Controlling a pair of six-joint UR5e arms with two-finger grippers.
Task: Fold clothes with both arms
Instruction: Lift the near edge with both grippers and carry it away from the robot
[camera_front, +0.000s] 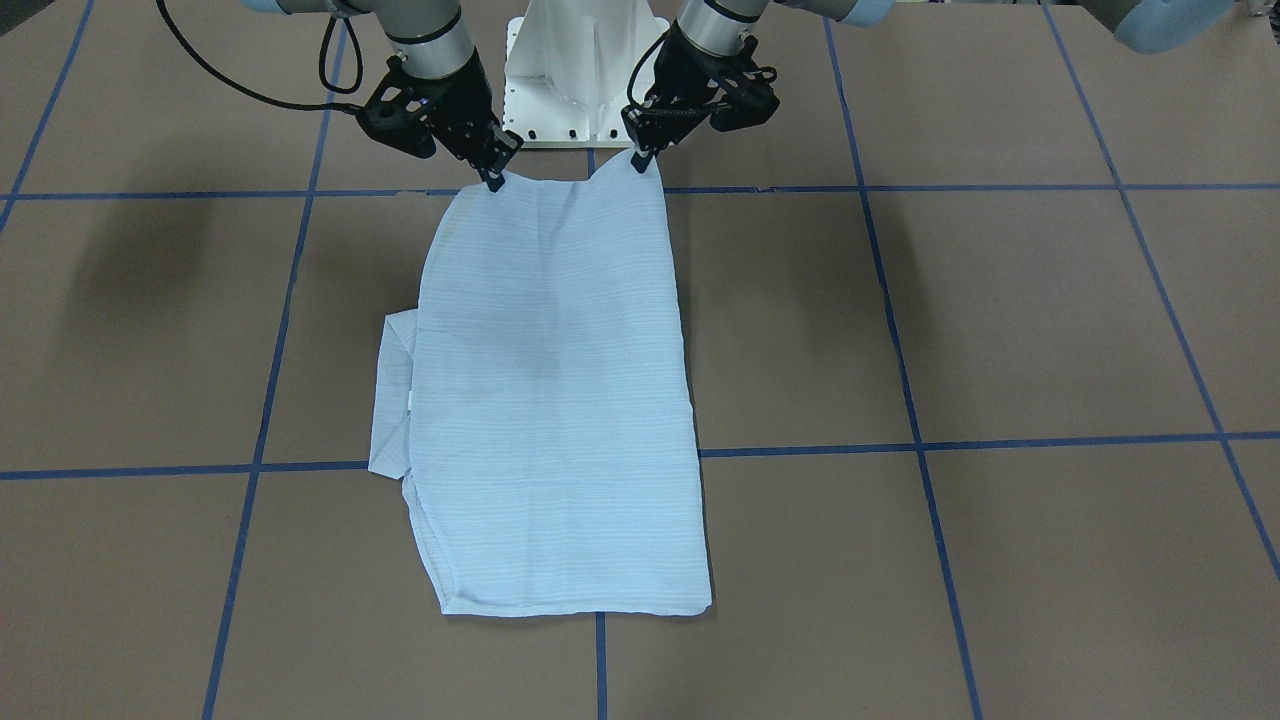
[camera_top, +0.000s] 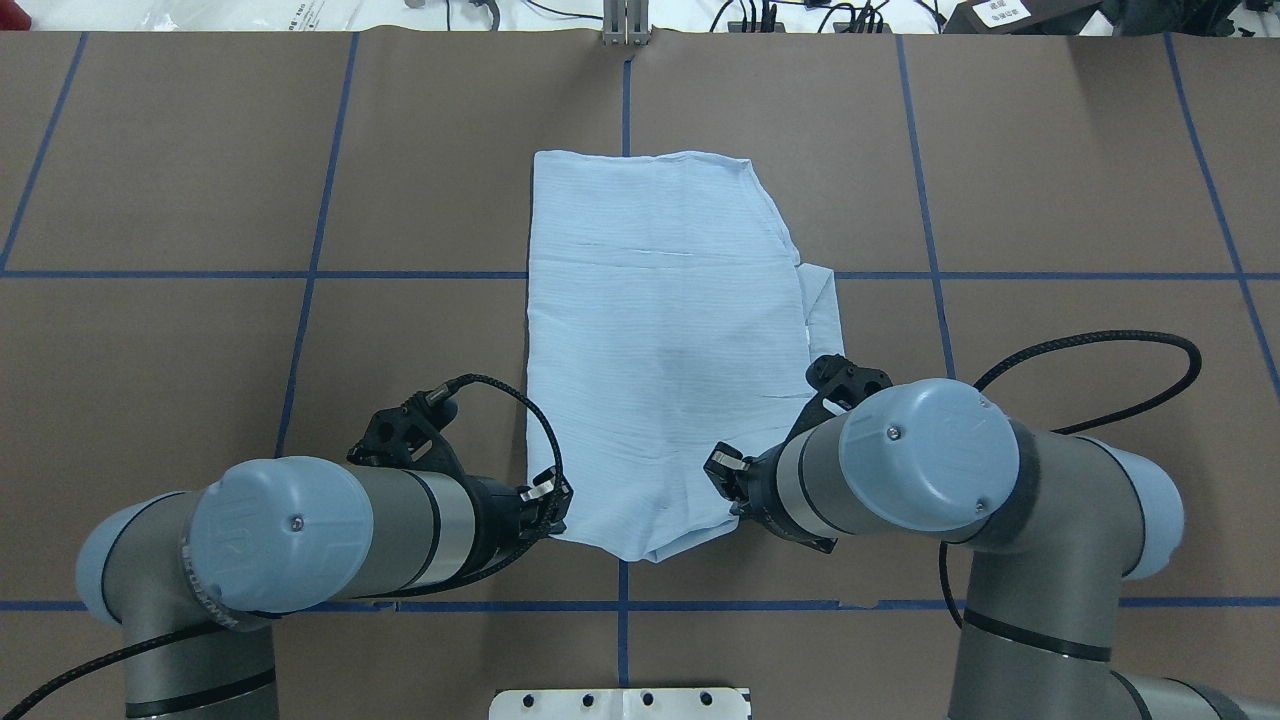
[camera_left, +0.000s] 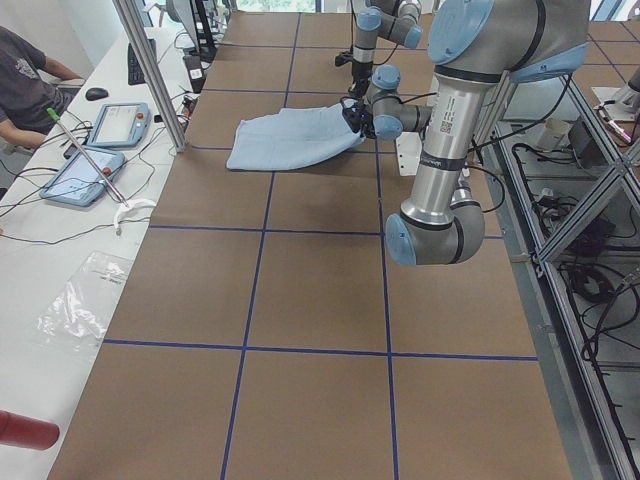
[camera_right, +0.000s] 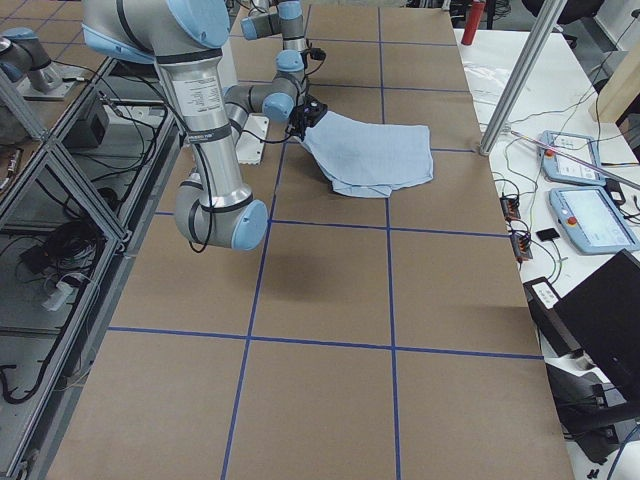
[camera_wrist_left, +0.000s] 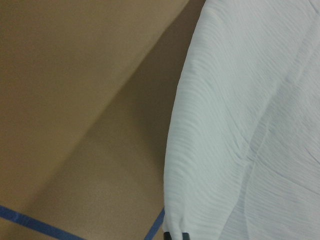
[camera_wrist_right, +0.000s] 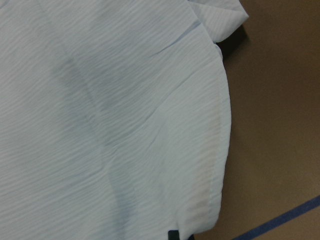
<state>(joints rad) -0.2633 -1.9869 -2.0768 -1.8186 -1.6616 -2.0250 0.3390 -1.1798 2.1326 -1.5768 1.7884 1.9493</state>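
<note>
The shirt is stretched out long and its near hem is close to the pedestal base, so both of the robot's grippers should turn and bring the hem over toward the shirt's far end.
The pale light-blue shirt (camera_front: 555, 400) lies folded into a long strip on the brown table, running away from the robot's base. A folded sleeve part (camera_top: 822, 300) sticks out on the robot's right side. My left gripper (camera_front: 640, 163) is shut on the near left corner of the shirt. On the near right corner my right gripper (camera_front: 495, 182) is shut too. Both corners stand pinched up a little, and the hem sags between them. In the right wrist view the cloth (camera_wrist_left: 250, 125) (camera_wrist_right: 110, 110) fills most of the frame, and in the left one about the right half, with a dark fingertip at the bottom edge of each.
The white pedestal base (camera_front: 570, 70) stands just behind the grippers. Blue tape lines (camera_front: 910, 400) grid the table. In the exterior left view a side bench holds teach pendants (camera_left: 118, 125), with a seated person (camera_left: 25, 75) and an aluminium post (camera_left: 150, 70) nearby.
</note>
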